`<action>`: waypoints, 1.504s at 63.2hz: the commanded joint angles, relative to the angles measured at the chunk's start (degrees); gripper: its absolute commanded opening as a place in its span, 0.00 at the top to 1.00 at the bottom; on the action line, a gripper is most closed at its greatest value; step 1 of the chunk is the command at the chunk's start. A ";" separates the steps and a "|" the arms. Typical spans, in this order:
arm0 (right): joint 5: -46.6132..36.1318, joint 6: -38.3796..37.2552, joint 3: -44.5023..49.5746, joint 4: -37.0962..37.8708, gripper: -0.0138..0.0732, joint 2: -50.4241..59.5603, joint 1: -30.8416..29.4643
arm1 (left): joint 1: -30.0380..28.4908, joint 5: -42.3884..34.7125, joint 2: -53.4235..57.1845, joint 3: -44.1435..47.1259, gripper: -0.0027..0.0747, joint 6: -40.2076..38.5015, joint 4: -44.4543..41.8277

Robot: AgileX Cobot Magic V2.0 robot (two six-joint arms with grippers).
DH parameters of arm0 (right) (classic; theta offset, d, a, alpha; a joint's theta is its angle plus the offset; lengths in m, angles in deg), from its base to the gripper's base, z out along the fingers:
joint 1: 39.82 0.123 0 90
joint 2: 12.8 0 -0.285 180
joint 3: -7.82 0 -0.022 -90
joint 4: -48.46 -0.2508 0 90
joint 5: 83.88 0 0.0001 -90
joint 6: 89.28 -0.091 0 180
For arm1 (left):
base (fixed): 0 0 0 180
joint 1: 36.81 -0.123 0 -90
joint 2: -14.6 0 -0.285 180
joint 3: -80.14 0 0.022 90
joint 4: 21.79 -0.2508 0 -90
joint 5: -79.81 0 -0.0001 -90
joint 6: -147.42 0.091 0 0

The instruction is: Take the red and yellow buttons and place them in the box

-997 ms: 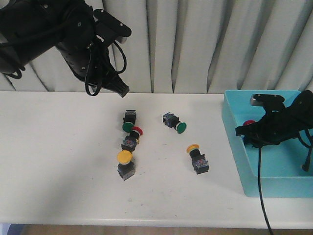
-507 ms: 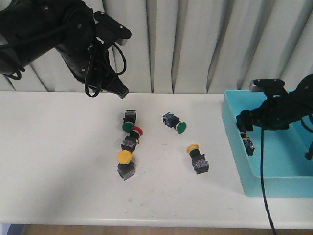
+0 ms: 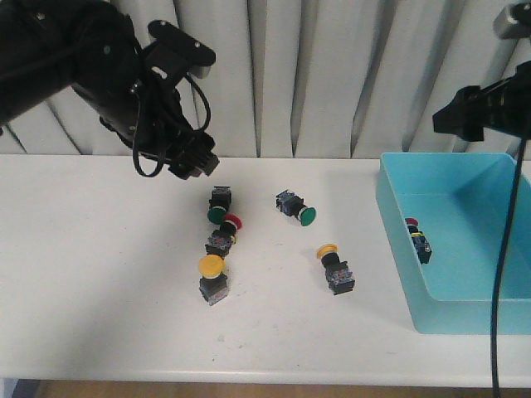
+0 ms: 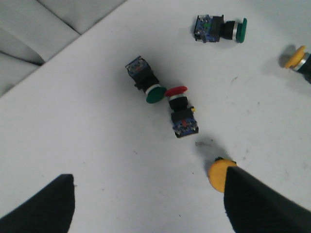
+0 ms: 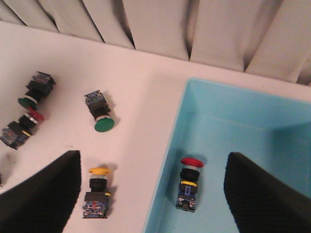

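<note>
My left gripper should pick up the yellow button in the cluster (image 3: 212,277), since it lies far from the box, and hand it to my right gripper midway (image 3: 338,220).
The turquoise box (image 3: 395,240) stands at the table's right end. One red button (image 3: 417,238) lies inside it by the left wall, seen too in the right wrist view as the red button (image 5: 188,183). On the table lie a red button (image 3: 222,235) and two yellow buttons (image 3: 212,278) (image 3: 334,267). My right gripper (image 3: 461,118) hangs open and empty high above the box (image 5: 243,126). My left gripper (image 3: 192,160) is open and empty above the table, to the left of the button cluster. In the left wrist view the left gripper (image 4: 150,208) frames bare table, a yellow cap (image 4: 218,174) beside one finger.
Two green-capped buttons (image 3: 219,205) (image 3: 296,208) lie among the others; the left one touches the red button's cap. A grey pleated curtain closes off the back. The table's front edge runs along the bottom of the front view.
My right gripper rose out of the box and up, leaving the red button lying inside. My left arm moved slightly lower and closer to the button cluster.
</note>
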 commanded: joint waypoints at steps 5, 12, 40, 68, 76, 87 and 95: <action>0.26 0.57 -1.37 -0.92 0.17 10.33 2.03 | -0.14 -8.31 2.28 3.98 0.17 -3.63 -0.25; 0.67 -0.53 -1.37 0.54 0.17 14.36 5.77 | -0.14 -9.01 0.11 6.36 0.18 -5.47 -0.13; -2.62 -9.32 9.48 12.03 0.17 20.62 15.24 | -0.14 -9.55 -11.18 6.97 0.20 -7.02 8.30; -9.64 -9.48 18.16 10.27 0.17 22.09 15.30 | -0.14 -10.02 -15.35 6.82 0.20 -5.76 11.83; -9.65 -9.55 18.15 10.27 0.17 22.09 15.30 | -0.14 -9.61 -16.10 6.82 0.20 -5.76 11.83; -9.60 -9.76 18.15 10.27 0.17 22.09 15.30 | -0.14 -9.53 -16.76 6.82 0.21 -5.64 11.83; -9.55 -9.82 18.15 10.27 0.17 22.09 15.30 | -0.14 -8.63 -16.76 6.82 0.28 -5.33 11.83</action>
